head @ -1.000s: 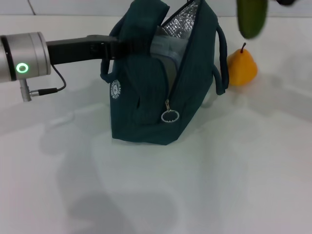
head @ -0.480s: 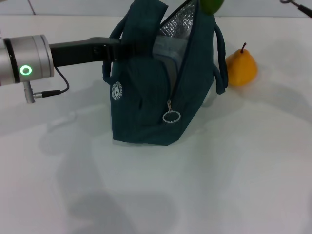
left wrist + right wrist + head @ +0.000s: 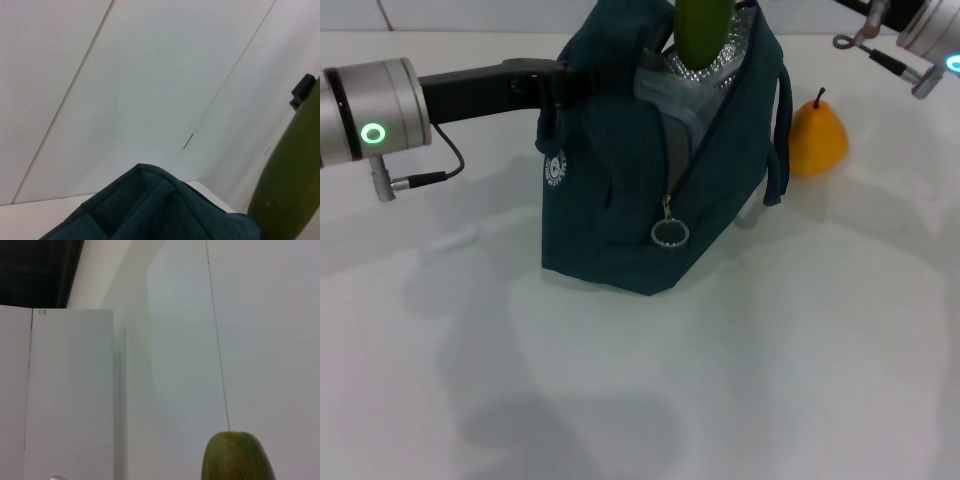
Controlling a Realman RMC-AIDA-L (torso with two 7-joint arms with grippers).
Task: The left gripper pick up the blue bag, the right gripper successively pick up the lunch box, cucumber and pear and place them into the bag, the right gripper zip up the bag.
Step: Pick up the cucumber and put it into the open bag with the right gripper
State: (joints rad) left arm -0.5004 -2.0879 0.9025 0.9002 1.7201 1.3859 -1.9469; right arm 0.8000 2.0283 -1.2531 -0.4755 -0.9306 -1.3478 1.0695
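Note:
My right gripper should continue to lower the cucumber (image 3: 703, 34), which hangs upright over the bag's opening, until the fingers reach the foil lining (image 3: 728, 68), and then let go.
The blue bag (image 3: 620, 190) stands open on the white table, foil lining showing at its mouth. My left gripper (image 3: 558, 84) is shut on the bag's near handle and holds it up. The cucumber (image 3: 703, 30) hangs upright with its lower end in the bag's mouth. A black part of my right gripper (image 3: 303, 90) shows at the cucumber's upper end in the left wrist view. In the head view the right arm (image 3: 932, 30) shows at the top right. A pale shape inside the bag looks like the lunch box (image 3: 665, 95). The pear (image 3: 817, 136) stands on the table right of the bag.
The zipper's ring pull (image 3: 669, 233) hangs on the bag's front seam. The white table (image 3: 720, 380) spreads in front of the bag. A pale panelled wall rises behind the table.
The cucumber has moved left from above the pear to over the bag's mouth and come down. The right arm has come into view at the top right. The bag has shifted slightly.

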